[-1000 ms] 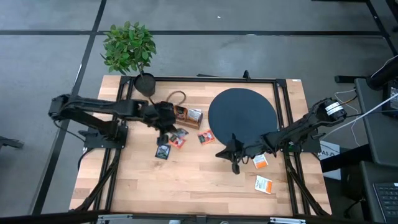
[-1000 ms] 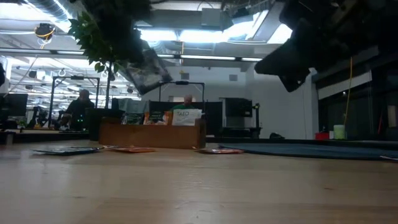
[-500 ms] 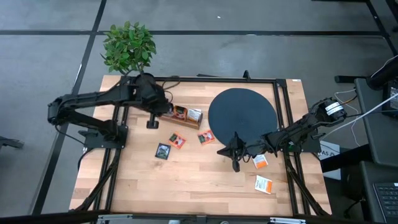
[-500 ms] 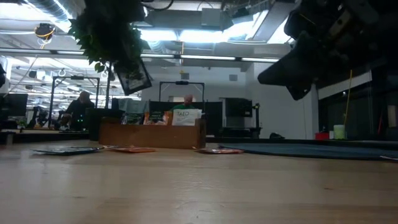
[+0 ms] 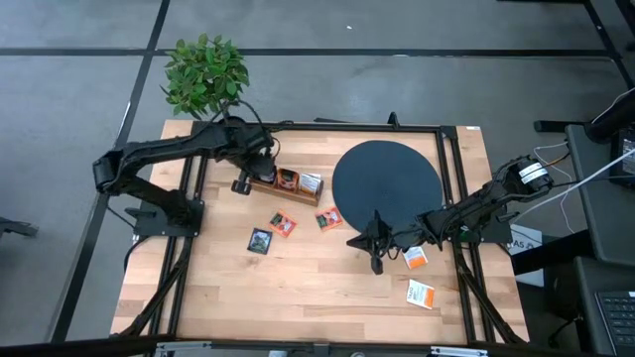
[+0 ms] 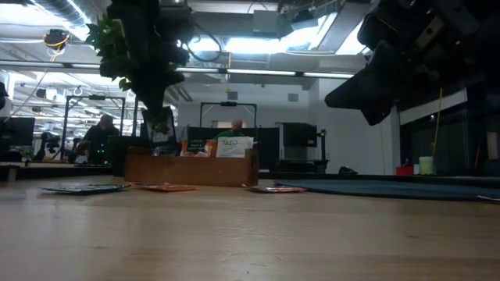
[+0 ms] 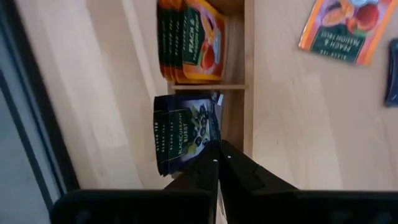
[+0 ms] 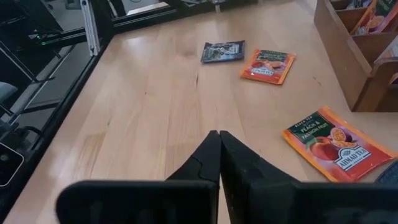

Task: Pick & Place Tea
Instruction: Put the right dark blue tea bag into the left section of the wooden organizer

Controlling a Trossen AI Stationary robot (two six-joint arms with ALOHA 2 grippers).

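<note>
The dark sachet [image 6: 161,127] is hanging upright above the compartment of matching dark sachets [image 7: 191,129]. My left gripper should keep moving it down until it stands inside, and then let go.
My left gripper [image 5: 242,184] is shut on a dark tea sachet [image 6: 161,126] and hangs over the left end of the wooden tray [image 5: 290,185]. In the left wrist view its shut fingers [image 7: 217,152] point down at a compartment of upright dark sachets [image 7: 185,134]; the neighbouring compartment holds orange ones [image 7: 193,40]. My right gripper [image 5: 375,260] is shut on nothing and hovers by the near edge of the black disc [image 5: 387,178]. Loose tea lies flat on the table: a dark sachet [image 5: 260,239], two red-orange ones [image 5: 283,225] [image 5: 328,218], and two white-and-orange ones [image 5: 416,258] [image 5: 422,294]. My left gripper pinches the dark sachet by its upper edge [image 6: 158,114] between its two fingers, coming from above and pointing steeply down. The sachet hangs below the fingers, clear of the table, its lower edge just above the tray's left end. The wrist view hides the pinch itself.
A potted plant [image 5: 205,74] stands at the table's far left corner, close behind my left arm. A black frame rail [image 5: 337,126] runs along the table's far edge. Bare wood lies along the near edge [image 5: 298,297].
My left gripper has swung from above the loose sachets toward the table's far left, to the tray's left end, rolling its wrist and tipping more steeply down. The dark sachet has gone with it and now hangs lower, just over the tray. My right gripper has kept still.
</note>
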